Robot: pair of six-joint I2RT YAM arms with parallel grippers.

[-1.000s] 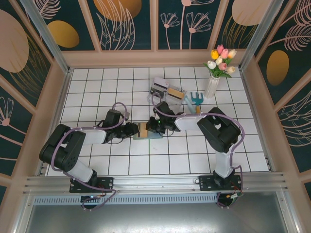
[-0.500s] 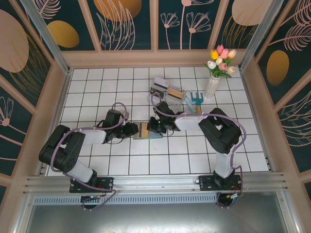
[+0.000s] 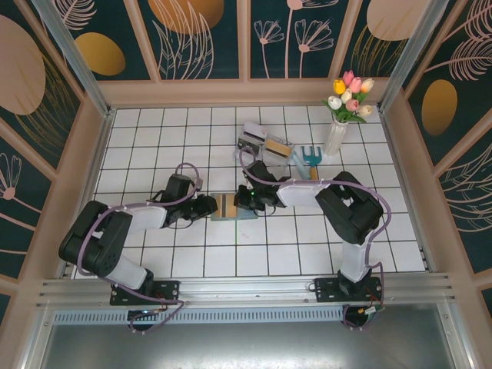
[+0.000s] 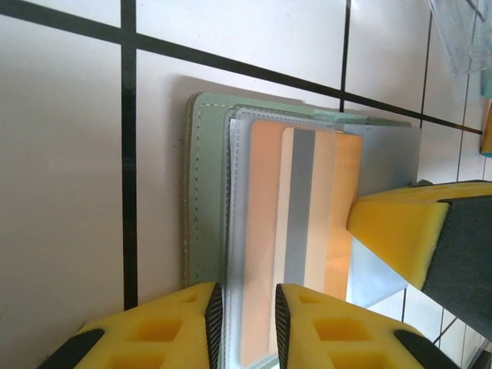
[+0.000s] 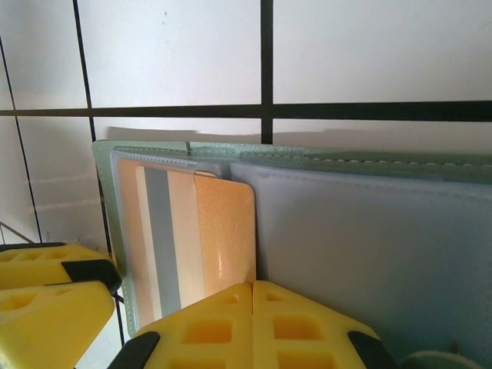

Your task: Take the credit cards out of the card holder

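My left gripper is at the clear sleeve's edge [image 4: 231, 207]. So it should move in over the grey stripe [image 4: 298, 207] and keep the sleeve steady while my right gripper pulls the card.
The grey-green card holder [image 4: 204, 192] lies open and flat on the white tiles, mid-table [image 3: 247, 215]. A tan-orange credit card [image 4: 307, 223] with a grey stripe sits in its clear sleeve, its bare orange end sticking out toward the fold [image 5: 223, 231]. My left gripper [image 4: 248, 327] is at the holder's left end [image 3: 213, 206]. Its jaws stand a narrow gap apart, with the sleeve's end showing face-on between them. My right gripper [image 5: 252, 290] is shut, pads together, tips down on the holder [image 5: 369, 246] at the card's edge. One of its fingers [image 4: 400, 231] covers the card's end.
Behind the holder stand a clear plastic compartment tray [image 3: 265, 144], an orange-handled teal garden fork [image 3: 309, 158] and a white vase of tulips [image 3: 337, 132]. The tray's corner [image 4: 470, 38] shows in the left wrist view. Tall walls ring the tiled floor.
The right arm's elbow has drifted slightly to the right. Both grippers stay at the card holder, and the card has slid slightly to the right, further out of its sleeve.
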